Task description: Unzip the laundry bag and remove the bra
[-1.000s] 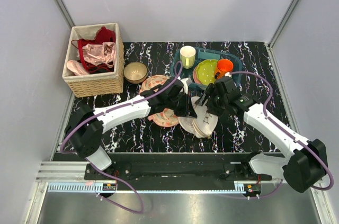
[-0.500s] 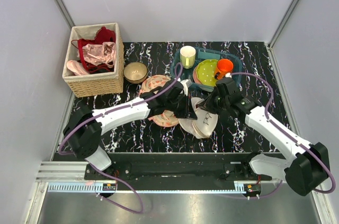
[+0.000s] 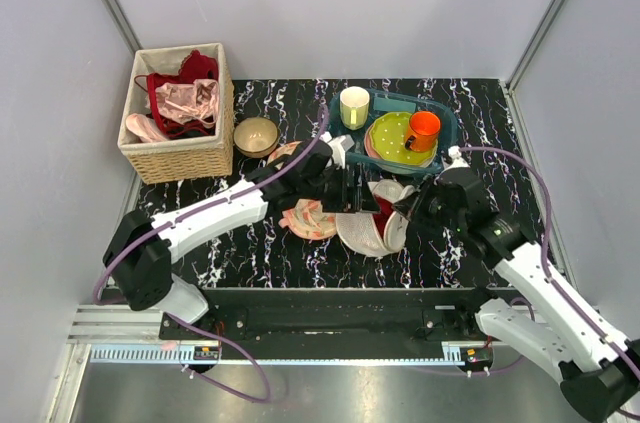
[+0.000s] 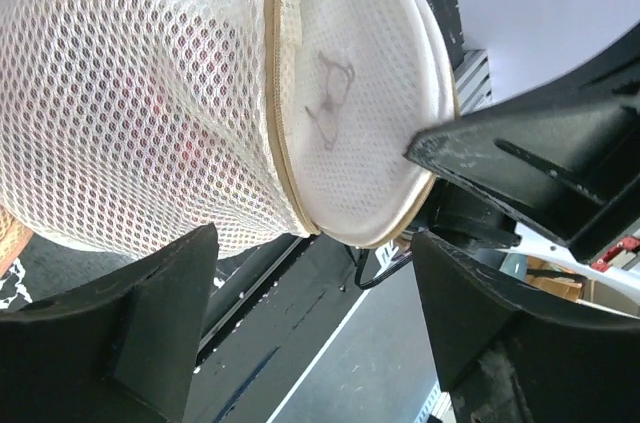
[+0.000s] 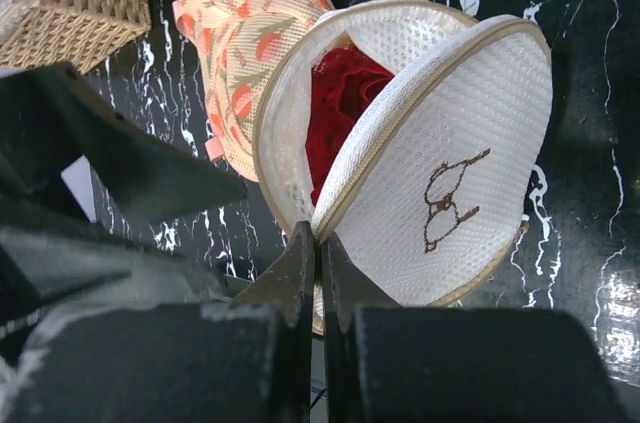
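The laundry bag's lid (image 3: 397, 232) is leaning over the red bra, so the robot's right gripper needs to pull the lid back while the left gripper reaches in for the bra (image 3: 382, 213).
The white mesh laundry bag (image 5: 290, 123) lies on its side at mid-table (image 3: 362, 231), its round lid (image 5: 450, 173) folded open along the zip. The red bra (image 5: 342, 103) shows inside the opening and is a red patch in the top view (image 3: 384, 209). My right gripper (image 5: 320, 241) is shut on the free edge of the bag's lid, just right of the bag (image 3: 408, 206). My left gripper (image 4: 312, 243) is open, its fingers (image 4: 150, 323) apart below the mesh body (image 4: 150, 113) and holding nothing; it sits at the bag's far left side (image 3: 352, 198).
A peach floral cloth (image 3: 305, 215) lies under the left arm beside the bag. A wicker basket (image 3: 178, 158) of garments stands back left, with a bowl (image 3: 256, 135) next to it. The teal tray (image 3: 447, 123) behind holds a green spotted plate (image 3: 390, 138), an orange cup (image 3: 424, 127) and a pale cup (image 3: 354, 106).
My left gripper has let go of the bag and opened. My right gripper has shut on the zip rim and drawn back to the right, and the lid has swung open.
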`<action>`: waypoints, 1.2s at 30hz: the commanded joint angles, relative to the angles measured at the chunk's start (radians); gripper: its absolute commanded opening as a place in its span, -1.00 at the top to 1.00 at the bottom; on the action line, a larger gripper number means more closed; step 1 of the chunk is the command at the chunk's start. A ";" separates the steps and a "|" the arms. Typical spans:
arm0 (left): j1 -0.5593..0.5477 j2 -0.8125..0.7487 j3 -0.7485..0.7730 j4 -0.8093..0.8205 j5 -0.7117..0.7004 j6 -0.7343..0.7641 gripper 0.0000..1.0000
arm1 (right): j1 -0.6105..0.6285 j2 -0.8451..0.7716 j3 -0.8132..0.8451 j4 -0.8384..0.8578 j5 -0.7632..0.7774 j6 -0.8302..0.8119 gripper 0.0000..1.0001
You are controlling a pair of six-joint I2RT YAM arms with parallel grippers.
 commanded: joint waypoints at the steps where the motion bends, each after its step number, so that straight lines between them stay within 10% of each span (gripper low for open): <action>1: 0.022 -0.010 0.048 0.072 0.059 -0.012 -0.62 | 0.002 -0.089 -0.014 -0.020 -0.010 -0.109 1.00; 10: 0.022 0.194 0.195 0.079 0.097 -0.067 -0.37 | 0.002 -0.206 0.041 -0.146 0.018 -0.148 1.00; 11: 0.021 0.238 0.213 0.082 0.112 -0.072 -0.16 | 0.000 -0.220 0.052 -0.181 0.053 -0.161 1.00; 12: 0.021 0.258 0.227 0.083 0.117 -0.072 0.64 | 0.001 -0.233 0.072 -0.195 0.083 -0.170 1.00; 13: 0.022 0.274 0.253 0.079 0.123 -0.072 1.00 | 0.000 -0.259 0.084 -0.209 0.097 -0.181 1.00; 28: 0.025 0.001 -0.038 0.118 0.005 -0.165 1.00 | 0.000 -0.327 0.330 -0.289 0.326 -0.316 1.00; 31: 0.025 0.015 -0.058 0.088 -0.010 -0.169 0.54 | 0.001 -0.318 0.280 -0.267 0.297 -0.297 1.00; 33: 0.024 0.021 0.004 -0.001 -0.018 -0.149 -0.26 | 0.000 -0.319 0.243 -0.246 0.236 -0.282 1.00; 36: -0.001 -0.024 0.119 -0.152 -0.113 -0.075 -0.64 | 0.002 -0.316 0.204 -0.214 0.156 -0.261 1.00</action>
